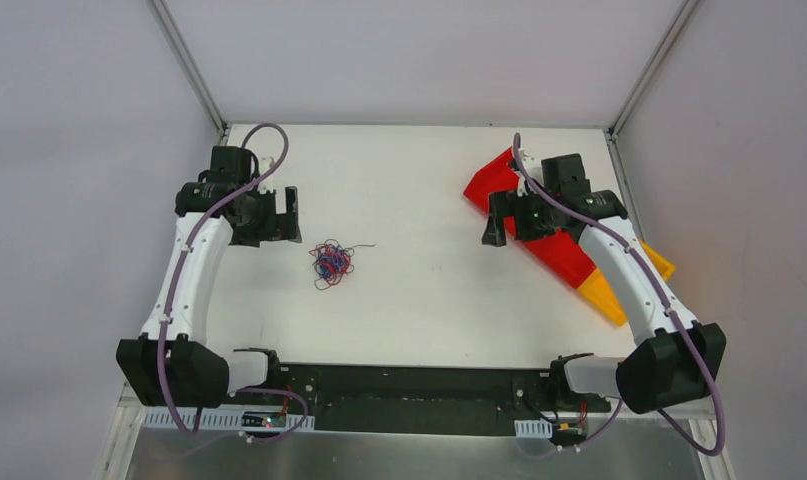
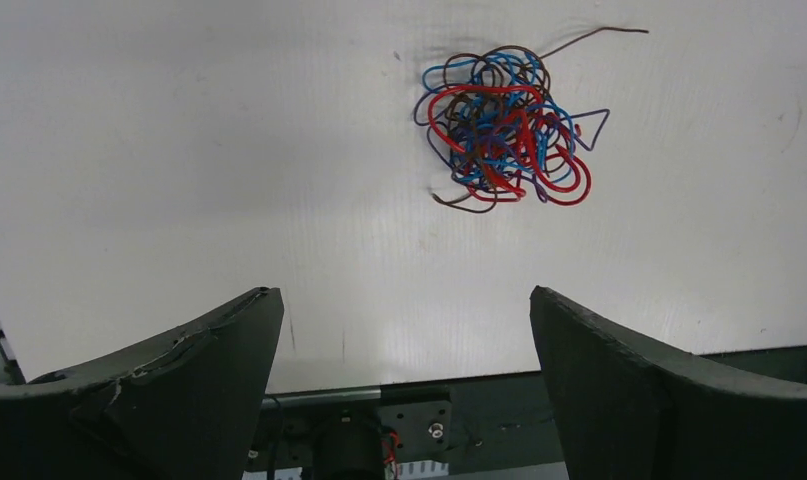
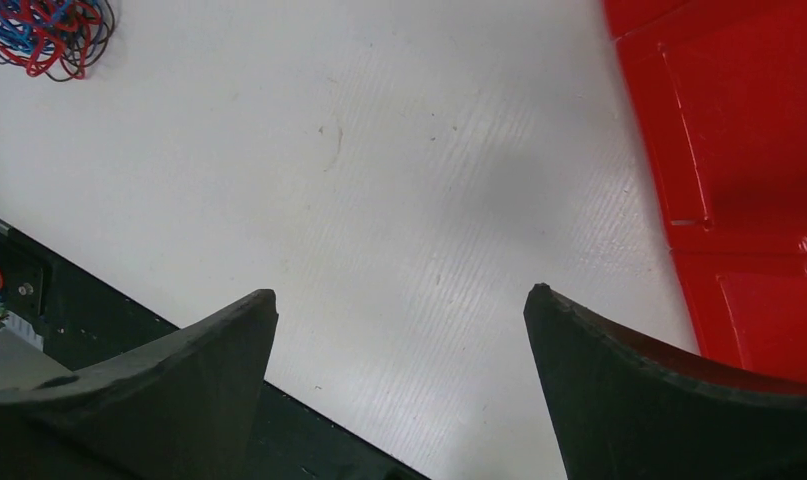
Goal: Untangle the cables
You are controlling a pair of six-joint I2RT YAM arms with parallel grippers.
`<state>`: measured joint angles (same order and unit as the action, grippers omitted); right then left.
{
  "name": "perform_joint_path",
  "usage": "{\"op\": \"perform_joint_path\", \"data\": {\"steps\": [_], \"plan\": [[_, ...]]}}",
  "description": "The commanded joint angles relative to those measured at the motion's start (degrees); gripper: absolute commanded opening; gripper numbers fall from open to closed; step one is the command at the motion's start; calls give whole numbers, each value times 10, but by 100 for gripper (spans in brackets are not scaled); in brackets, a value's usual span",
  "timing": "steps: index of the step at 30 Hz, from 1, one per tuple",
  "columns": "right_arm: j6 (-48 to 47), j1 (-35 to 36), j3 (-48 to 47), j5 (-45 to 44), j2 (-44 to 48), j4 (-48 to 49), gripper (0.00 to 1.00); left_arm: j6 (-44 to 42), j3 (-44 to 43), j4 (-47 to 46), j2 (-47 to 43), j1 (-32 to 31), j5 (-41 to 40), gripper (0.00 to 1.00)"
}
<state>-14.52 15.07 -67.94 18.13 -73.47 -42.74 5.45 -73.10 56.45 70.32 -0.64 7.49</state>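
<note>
I expect the red wire (image 2: pixel 484 89) to drag the blue and dark wires (image 2: pixel 501 140) along with it when I pull it, because it winds through them.
The cables (image 1: pixel 331 262) are one small tangle of thin red, blue and dark wires lying on the white table left of centre. One dark end trails off to the right. The tangle fills the upper middle of the left wrist view (image 2: pixel 504 130) and shows at the top left corner of the right wrist view (image 3: pixel 44 30). My left gripper (image 1: pixel 290 214) hangs open and empty just up and left of the tangle. My right gripper (image 1: pixel 494 222) is open and empty far to the right, beside the red bins.
A row of open red bins (image 1: pixel 529 215) with an orange bin at its near end lies at the right of the table, below the right arm; the red bins show in the right wrist view (image 3: pixel 739 150). A black base bar (image 1: pixel 409 385) runs along the near edge.
</note>
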Motion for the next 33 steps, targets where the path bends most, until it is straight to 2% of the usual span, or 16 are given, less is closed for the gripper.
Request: {"op": "perform_joint_path", "data": {"steps": [1, 4, 7, 14, 16, 17, 18, 19, 20, 22, 24, 28, 33], "plan": [[-3, -2, -39, 50, -17, -4, 99, -81, -16, -14, 51, 3, 103, 100], [5, -2, -53, 79, -33, -6, 99, -80, -16, -33, 100, 3, 196, 100], [30, -1, -61, 101, -46, 2, 99, -61, -8, -73, 155, -1, 230, 100], [79, 26, -63, 138, -82, 38, 99, -38, 5, -151, 262, -43, 241, 98], [96, 39, -58, 140, -97, 53, 99, -35, 15, -159, 293, -48, 242, 88], [111, 45, -56, 138, -107, 60, 99, -34, 21, -161, 306, -48, 243, 81], [124, 51, -57, 139, -116, 65, 99, -35, 29, -161, 313, -48, 247, 68], [136, 57, -60, 142, -124, 70, 99, -37, 39, -161, 317, -48, 256, 47], [143, 64, -61, 143, -130, 79, 99, -40, 49, -163, 318, -48, 272, 34], [168, 86, -63, 129, -147, 108, 99, -37, 74, -170, 315, -48, 309, 13], [187, 106, -65, 128, -160, 135, 99, -23, 85, -184, 301, -48, 372, 0], [234, 156, -40, 138, -179, 234, 99, 51, 108, -260, 237, -48, 475, 0], [309, 218, -37, 155, -216, 347, 99, 198, 150, -399, 187, -50, 524, 0]]}}
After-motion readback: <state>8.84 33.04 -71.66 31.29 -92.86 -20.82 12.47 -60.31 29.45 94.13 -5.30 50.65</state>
